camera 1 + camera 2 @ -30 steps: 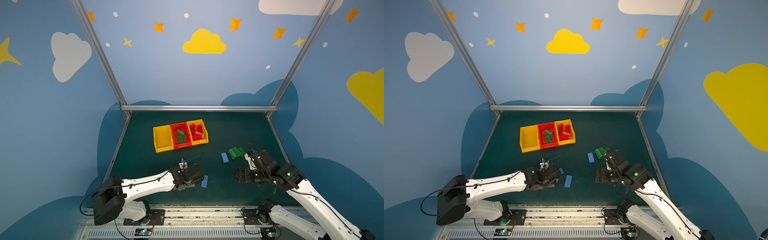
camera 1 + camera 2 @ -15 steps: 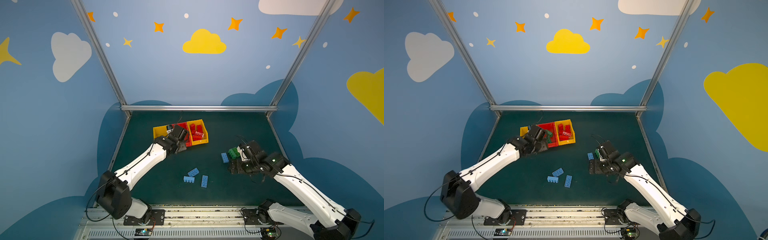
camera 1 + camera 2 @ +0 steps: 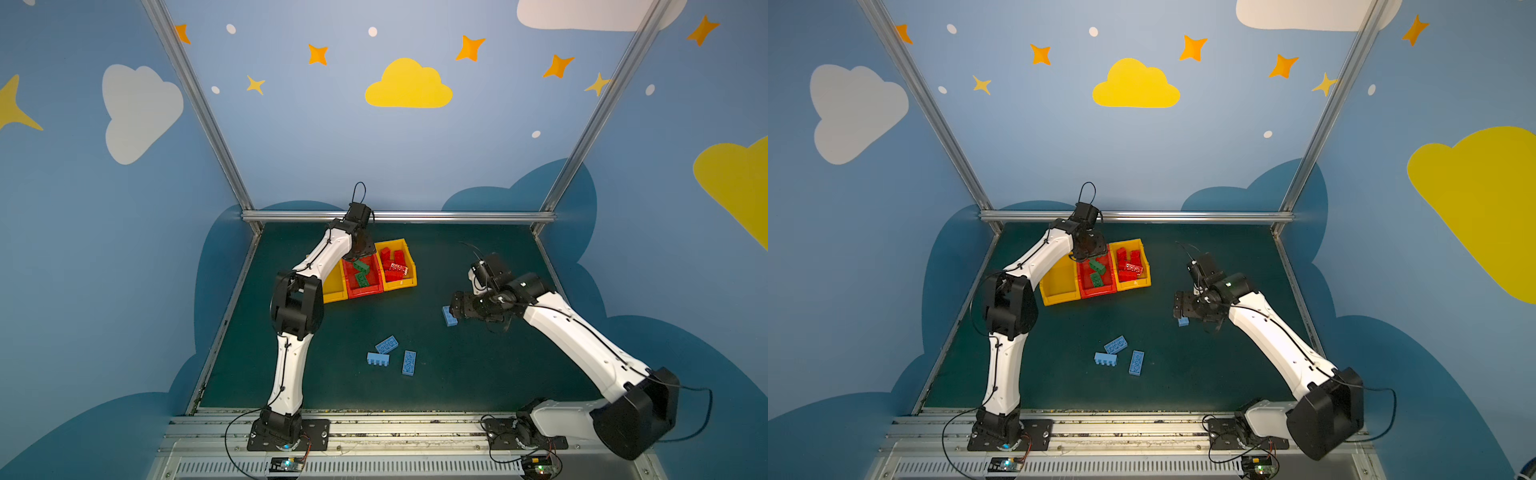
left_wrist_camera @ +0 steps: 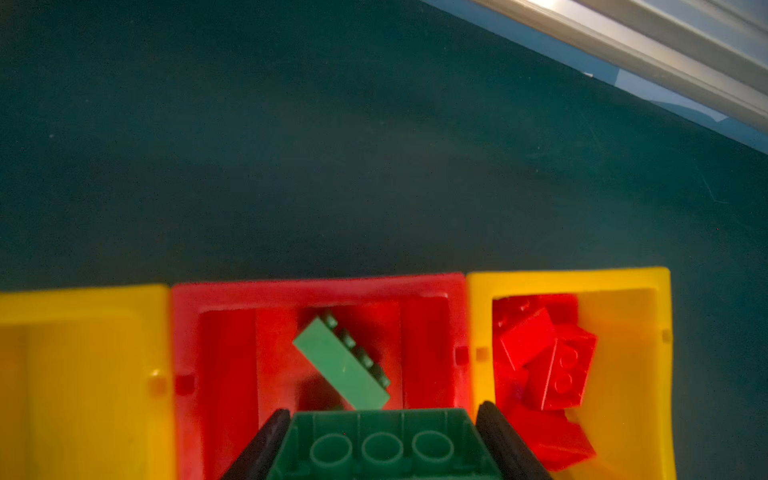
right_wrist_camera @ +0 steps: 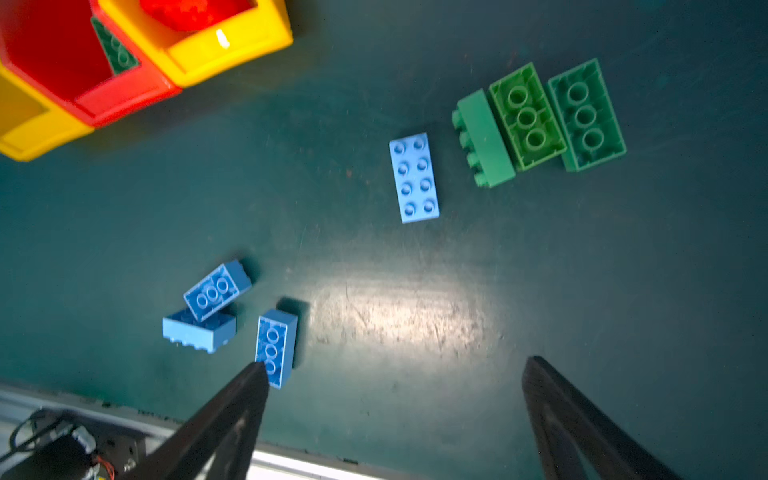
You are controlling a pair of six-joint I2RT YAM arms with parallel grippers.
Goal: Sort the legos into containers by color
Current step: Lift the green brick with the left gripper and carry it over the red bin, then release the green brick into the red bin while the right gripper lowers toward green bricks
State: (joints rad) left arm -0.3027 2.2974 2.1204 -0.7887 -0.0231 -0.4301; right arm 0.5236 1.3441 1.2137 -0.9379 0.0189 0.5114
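The robot's right gripper should first pick up the green lego lying [image 5: 485,138] on its side, because the green legos [image 5: 528,117] beside the blue lego are far away from the left gripper.
My left gripper [image 4: 380,436] is shut on a green lego [image 4: 380,451], underside up, above the red middle container [image 4: 316,286]. Two other green legos [image 4: 343,365] lie inside that container. The right yellow container [image 4: 573,278] holds red legos [image 4: 548,365]; the left yellow container [image 4: 83,299] shows only bare walls. My right gripper [image 5: 395,399] stands open above the mat, nothing between its fingers. In the right wrist view a blue lego [image 5: 414,178] lies beside three green legos [image 5: 527,117]. In both top views the right gripper [image 3: 455,305] hangs over that blue lego [image 3: 449,316], hiding the green ones.
Three more blue legos [image 3: 386,344] [image 3: 377,359] [image 3: 409,362] lie together near the front middle of the dark green mat. A metal rail [image 3: 395,216] runs along the back edge, close behind the containers. The arm bases stand on the front rail [image 3: 374,419].
My left gripper has travelled from the front of the mat, beside the blue legos, up to above the red middle container. The right gripper has shifted back over the green legos.
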